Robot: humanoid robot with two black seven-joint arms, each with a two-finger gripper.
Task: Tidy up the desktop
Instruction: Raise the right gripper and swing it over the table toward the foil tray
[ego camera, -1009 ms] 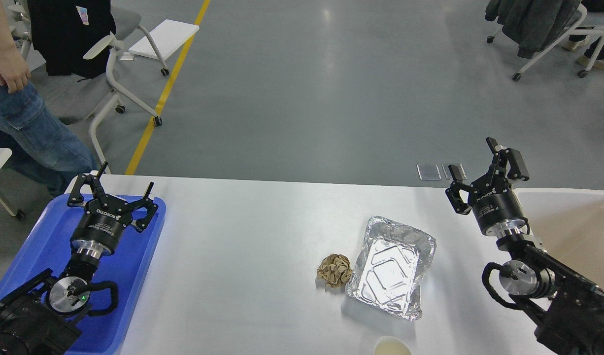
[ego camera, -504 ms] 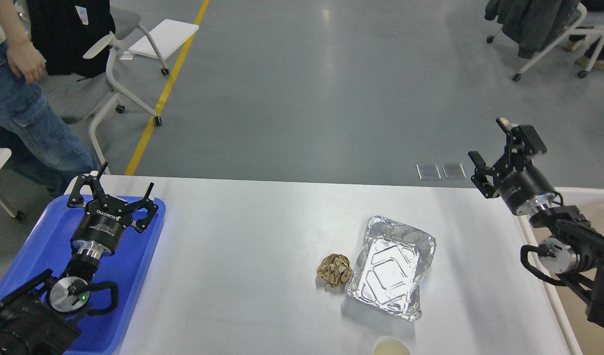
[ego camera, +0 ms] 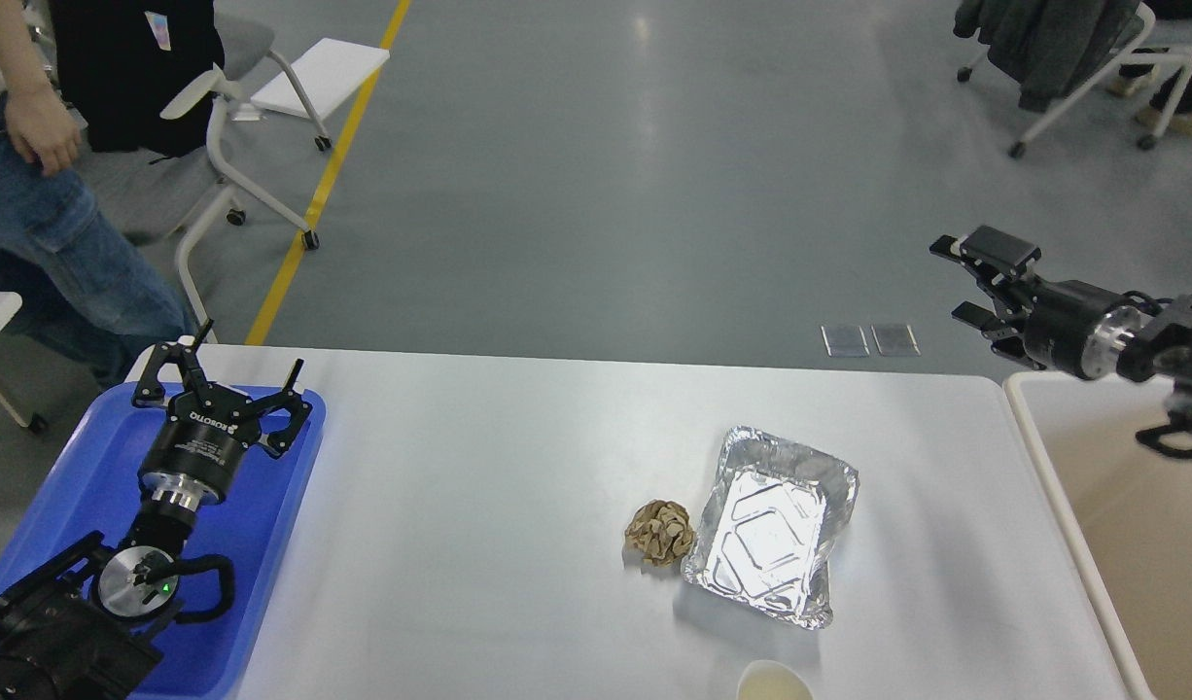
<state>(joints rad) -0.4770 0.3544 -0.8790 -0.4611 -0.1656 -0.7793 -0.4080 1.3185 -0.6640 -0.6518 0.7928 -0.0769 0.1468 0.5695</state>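
Note:
The inside below the cup's rim (ego camera: 775, 686) looks plain and pale. The white paper cup (ego camera: 774, 681) should turn out to be empty when I lift it and tip it sideways.
The glossy white desktop (ego camera: 479, 467) fills the lower view. On it lie an empty foil container (ego camera: 773, 525) right of centre and a crumpled brown paper ball (ego camera: 660, 532) touching its left side. A pale cup rim (ego camera: 773, 682) shows at the bottom edge. My left gripper (ego camera: 220, 374) is open and empty above the blue tray (ego camera: 81, 486) at the left. My right gripper (ego camera: 958, 277) is open and empty, raised high beyond the desktop's far right corner, fingers pointing left.
A beige rimmed bin (ego camera: 1121, 515) stands at the right of the desktop. A person in jeans (ego camera: 42, 224) stands at the far left beside a chair (ego camera: 217, 126). Another chair with a coat (ego camera: 1053, 49) is at the far right.
My right arm has swung up and to the right, off the desktop toward the bin, and its gripper has turned to point left. The left arm has not moved.

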